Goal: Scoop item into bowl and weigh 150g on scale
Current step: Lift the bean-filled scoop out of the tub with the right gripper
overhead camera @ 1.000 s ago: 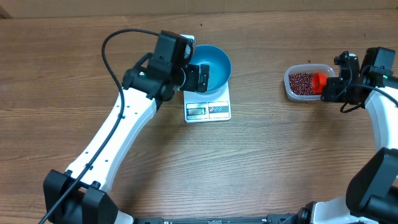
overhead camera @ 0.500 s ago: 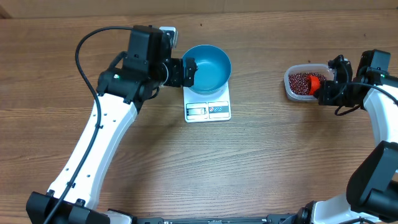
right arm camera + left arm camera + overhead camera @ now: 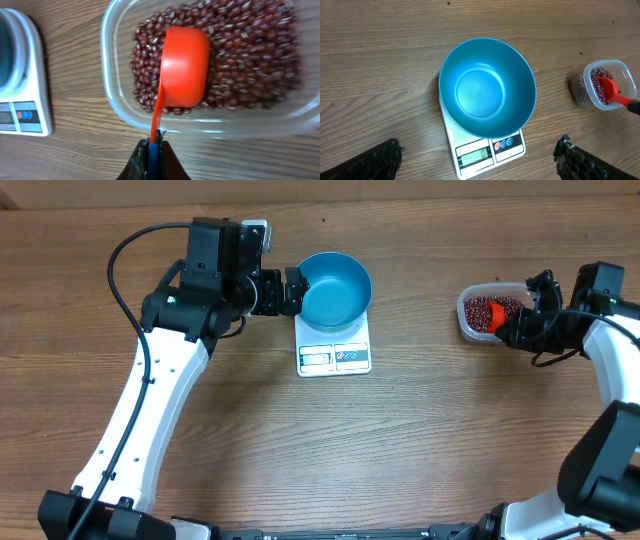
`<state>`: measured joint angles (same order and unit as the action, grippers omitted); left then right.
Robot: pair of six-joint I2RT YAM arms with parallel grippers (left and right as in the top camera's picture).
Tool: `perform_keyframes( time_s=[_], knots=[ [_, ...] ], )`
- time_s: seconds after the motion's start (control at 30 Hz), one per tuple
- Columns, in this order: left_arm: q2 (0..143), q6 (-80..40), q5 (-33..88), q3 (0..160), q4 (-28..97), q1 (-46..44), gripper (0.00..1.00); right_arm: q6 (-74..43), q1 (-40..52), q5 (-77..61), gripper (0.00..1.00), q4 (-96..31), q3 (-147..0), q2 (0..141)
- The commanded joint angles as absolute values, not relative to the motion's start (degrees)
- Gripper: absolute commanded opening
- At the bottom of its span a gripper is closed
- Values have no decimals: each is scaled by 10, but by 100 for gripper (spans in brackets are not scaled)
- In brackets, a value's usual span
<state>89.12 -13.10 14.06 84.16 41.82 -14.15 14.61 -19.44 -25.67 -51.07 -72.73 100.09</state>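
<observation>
The orange scoop's cup (image 3: 496,317) is lying on its side in the beans. My right gripper should turn it so its opening points up, and then carry it to the blue bowl (image 3: 336,288).
The blue bowl (image 3: 335,287) (image 3: 487,87) stands empty on the white scale (image 3: 335,357) (image 3: 485,152), whose display reads zero. My left gripper (image 3: 285,291) (image 3: 477,150) hangs open just left of the bowl, holding nothing. Red-brown beans (image 3: 482,308) (image 3: 245,50) fill a clear tub (image 3: 465,330) (image 3: 107,75) at the right. My right gripper (image 3: 520,330) (image 3: 154,145) is shut on the handle of an orange scoop (image 3: 497,318) (image 3: 184,67). The scoop's cup lies down among the beans, its back toward the wrist camera.
The tub sits about a hand's width right of the scale on the bare wooden table (image 3: 420,440). A black cable (image 3: 120,255) loops off the left arm. The scale's edge (image 3: 25,80) shows at the left of the right wrist view.
The left gripper has drawn back leftward off the bowl's rim. The right gripper has shifted a little left and pushed the scoop deeper into the beans.
</observation>
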Motion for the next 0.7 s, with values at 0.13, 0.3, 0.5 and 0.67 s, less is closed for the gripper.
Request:
perform_keyframes(
  time_s=[0.13,0.3,0.5,0.67],
  knots=[
    [879,-124,151,858,422,-139,100,96,-195,-342,4,-504,-731,1051],
    [879,-124,151,858,423,-139,99,73,-215,-357,4,-505,-731,1051],
    [879,-124,150,858,423,-139,100,73,-272,-432,4,-511,-731,1051],
    [879,-124,150,858,422,-139,100,75,-328,-498,4,-518,-731,1051]
  ],
)
